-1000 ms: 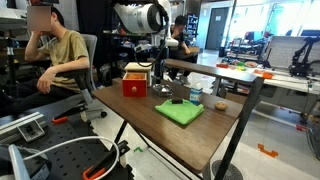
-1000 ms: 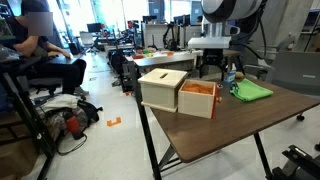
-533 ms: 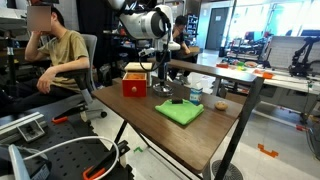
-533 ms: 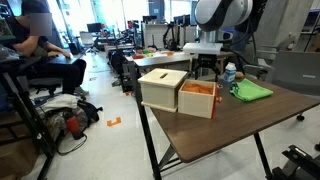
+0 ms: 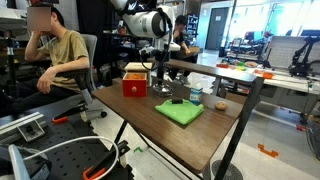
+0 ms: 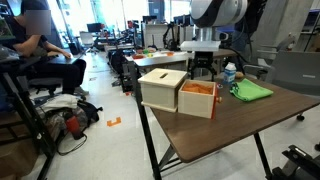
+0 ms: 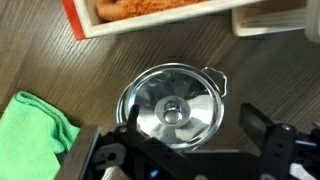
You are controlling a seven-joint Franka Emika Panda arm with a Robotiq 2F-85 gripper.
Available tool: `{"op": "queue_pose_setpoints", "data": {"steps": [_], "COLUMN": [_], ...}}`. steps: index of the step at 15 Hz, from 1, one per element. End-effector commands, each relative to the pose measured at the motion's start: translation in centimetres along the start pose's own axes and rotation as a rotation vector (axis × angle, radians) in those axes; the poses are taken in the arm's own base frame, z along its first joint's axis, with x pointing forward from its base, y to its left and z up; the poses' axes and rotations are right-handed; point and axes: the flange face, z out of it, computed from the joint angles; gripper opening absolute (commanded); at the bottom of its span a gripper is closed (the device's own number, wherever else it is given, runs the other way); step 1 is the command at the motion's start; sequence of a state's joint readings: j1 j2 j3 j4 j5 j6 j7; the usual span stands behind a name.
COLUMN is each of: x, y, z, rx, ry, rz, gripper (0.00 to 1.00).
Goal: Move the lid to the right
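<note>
My gripper should shift back toward the green cloth and turn to center on the knob before closing, as the lid's knob [image 7: 172,110] sits off its middle that way.
The lid [image 7: 172,105] is a small round silvery metal lid with a central knob, resting on a small metal pot on the wooden table. In the wrist view it sits between the red box [image 7: 150,12] and the green cloth [image 7: 35,125]. My gripper [image 7: 190,120] is open above it, one finger on each side of the lid and not touching it. In both exterior views the gripper [image 5: 160,78] [image 6: 203,68] hangs just behind the red box [image 5: 135,86] [image 6: 198,98], and the lid can be seen beside the box in the first.
A tan box [image 6: 165,88] stands against the red box. The green cloth [image 5: 180,112] [image 6: 252,90] lies towards the table's other end, with a small dark object [image 5: 178,101] on it and a small carton [image 5: 196,95] beside it. A seated person [image 5: 55,55] is beyond the table.
My arm has moved sideways and slightly lower, coming over the lid. The gripper stays open. Nothing on the table has moved.
</note>
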State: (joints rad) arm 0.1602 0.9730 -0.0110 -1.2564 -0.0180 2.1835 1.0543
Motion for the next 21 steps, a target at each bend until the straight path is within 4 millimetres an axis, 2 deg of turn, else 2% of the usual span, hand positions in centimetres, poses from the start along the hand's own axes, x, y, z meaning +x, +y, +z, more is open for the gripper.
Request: {"op": "queue_pose_setpoints", "data": {"steps": [1,8,14,17,19,21], "x": [0.7,2.6,2.1,1.7,1.7,1.9], "y": [-0.1,1.3,0.9,0.4,0.2,0.1], "z": [-0.8,-0.2,1.1,1.3,1.3,1.1], "rx": [-0.001,-0.075,-0.088,-0.084,-0.082,-0.077], "ry": [-0.068,-0.089,-0.07,-0.068,-0.064,-0.058], "rz": [-0.151,-0.345,-0.404,-0.415,-0.415,-0.412], "gripper": [1.0,1.0,1.0,0.73,0.67,0.69]}}
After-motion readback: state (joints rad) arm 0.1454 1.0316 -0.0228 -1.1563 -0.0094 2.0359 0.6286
